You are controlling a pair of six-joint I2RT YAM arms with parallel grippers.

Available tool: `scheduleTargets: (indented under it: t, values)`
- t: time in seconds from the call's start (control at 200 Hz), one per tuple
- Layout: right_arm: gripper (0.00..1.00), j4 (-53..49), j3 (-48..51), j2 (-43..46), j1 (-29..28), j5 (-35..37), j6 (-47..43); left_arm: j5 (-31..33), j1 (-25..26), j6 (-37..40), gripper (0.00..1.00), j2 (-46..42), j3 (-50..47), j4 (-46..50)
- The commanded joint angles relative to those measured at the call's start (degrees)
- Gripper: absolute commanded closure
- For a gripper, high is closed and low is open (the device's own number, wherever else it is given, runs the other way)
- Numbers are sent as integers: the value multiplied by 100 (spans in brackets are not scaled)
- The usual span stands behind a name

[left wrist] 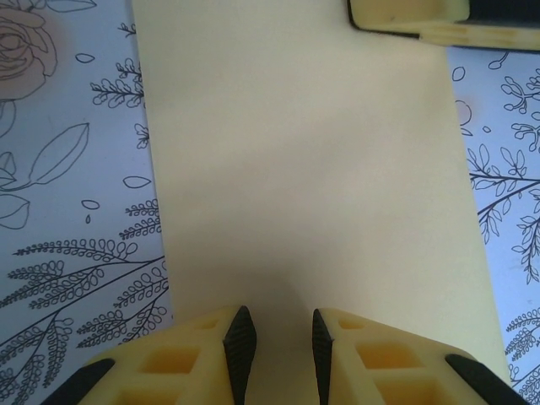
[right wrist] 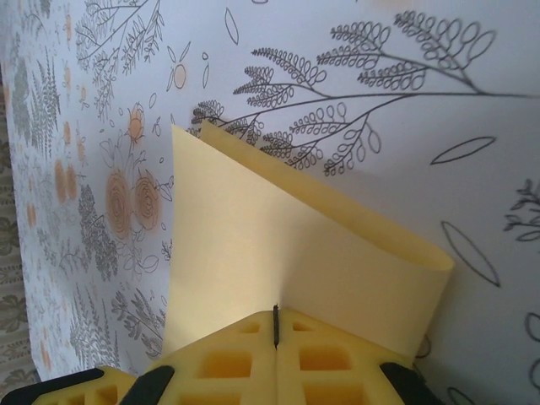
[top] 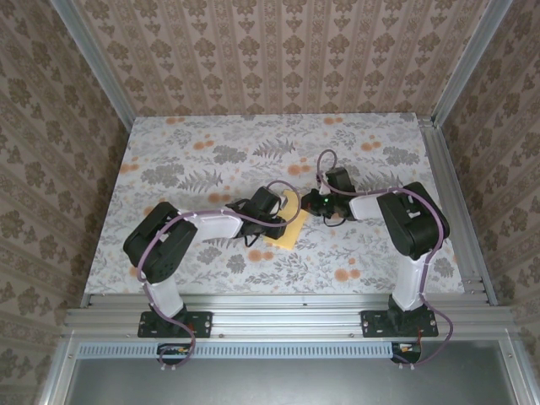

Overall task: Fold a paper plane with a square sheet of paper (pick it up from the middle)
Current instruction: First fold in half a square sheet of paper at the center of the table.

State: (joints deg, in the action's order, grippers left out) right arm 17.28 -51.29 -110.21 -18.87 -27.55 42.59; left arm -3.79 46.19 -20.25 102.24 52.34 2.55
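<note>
The sheet's rounded fold (right wrist: 437, 268) sticks out beside my closed right gripper, so next my right gripper moves back, opens and pinches the folded edge (right wrist: 423, 319) flat.
The square sheet of paper (top: 290, 226) lies mid-table, pale yellow and folded over on itself into a rectangle (left wrist: 312, 186). In the right wrist view its two layers (right wrist: 278, 245) end in a soft, rounded fold at the right, with both free edges at the far left. My right gripper (right wrist: 276, 325) is shut, with its tips against the upper layer. It stands at the sheet's right side (top: 310, 204), and its fingertips (left wrist: 405, 15) show at the paper's far corner. My left gripper (left wrist: 277, 337) hovers low over the sheet's near edge with a narrow gap between its jaws and nothing in it. In the top view it sits at the sheet's left (top: 278, 213).
The table wears a floral cloth (top: 211, 160) with orange flower prints. Aluminium rails (top: 451, 202) run along its right and front edges. Patterned walls close in the back and both sides.
</note>
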Motion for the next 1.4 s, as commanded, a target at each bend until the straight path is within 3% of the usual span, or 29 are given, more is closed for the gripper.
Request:
scheduleTargets:
  t: [0.0,0.295,0.51,0.81,1.03,1.39]
  values:
    - [92,153,288,-73,319,478,-87,255,-46,90,69,298,-509,1609]
    - [92,596,374,-140,578,505,139,223,-45,41,69,223,-667,1601]
    - [92,343,224,146,647,297,72,175,-41,34,69,191,-630,1591]
    - [92,29,426,861,-59,204,273,96,-32,30,69,323,-436,1565]
    - [92,90,189,346,-279,219,245,76,-24,47,68,320,-405,1592]
    - [92,-425,-277,-315,-28,461,-373,97,-27,4,68,196,-535,1590]
